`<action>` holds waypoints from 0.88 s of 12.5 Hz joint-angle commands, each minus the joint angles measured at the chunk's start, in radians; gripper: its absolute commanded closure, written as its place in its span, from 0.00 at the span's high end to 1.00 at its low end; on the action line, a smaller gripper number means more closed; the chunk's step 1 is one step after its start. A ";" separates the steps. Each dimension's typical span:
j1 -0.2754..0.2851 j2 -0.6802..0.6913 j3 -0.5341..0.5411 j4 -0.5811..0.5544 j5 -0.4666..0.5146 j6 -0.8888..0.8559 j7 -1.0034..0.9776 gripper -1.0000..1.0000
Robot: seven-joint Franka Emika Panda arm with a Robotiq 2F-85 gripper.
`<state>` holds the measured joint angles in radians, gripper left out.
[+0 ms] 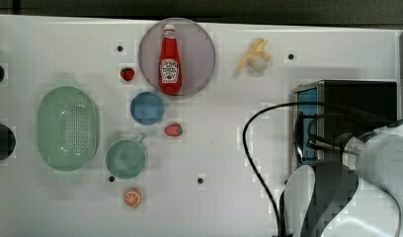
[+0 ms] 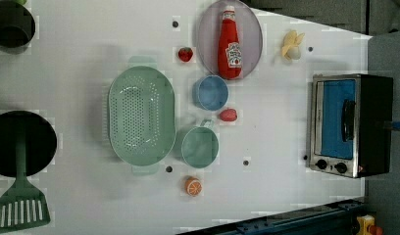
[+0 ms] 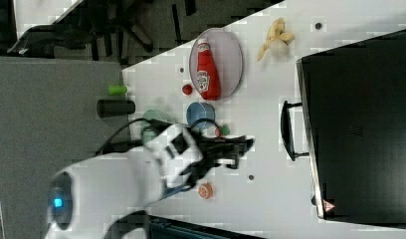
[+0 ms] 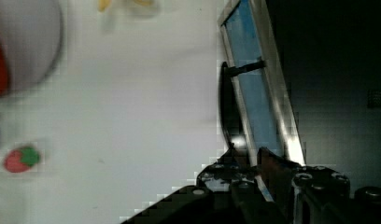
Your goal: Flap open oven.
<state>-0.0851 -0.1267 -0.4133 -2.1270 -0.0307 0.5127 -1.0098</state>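
The blue glass door will swing outward and down when I pull, because the bar handle runs along the door's upper edge near the oven's black top.
The oven stands at the top view's right edge, with a black top and a silver frame. Its blue glass door faces the table's middle and sits flat in the frame. The bar handle runs across the door, and two black knobs sit at one end. My gripper is right at the door, open, with one finger on each side of the handle's near end. In the top view my gripper hangs over the oven's front edge. From the right view my gripper points toward the handle.
A ketchup bottle lies on a grey plate. Nearby are a banana, two strawberries, a blue bowl, a green cup, a green colander and an orange slice. My black cable loops over the table.
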 commanded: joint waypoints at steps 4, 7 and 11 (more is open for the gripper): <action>0.000 0.137 -0.031 -0.068 -0.003 0.184 -0.199 0.17; -0.006 0.198 -0.031 -0.099 -0.003 0.292 -0.199 0.17; -0.004 0.254 -0.026 -0.122 -0.003 0.364 -0.199 0.17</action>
<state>-0.0928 0.1484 -0.4395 -2.2461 -0.0280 0.8579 -1.1709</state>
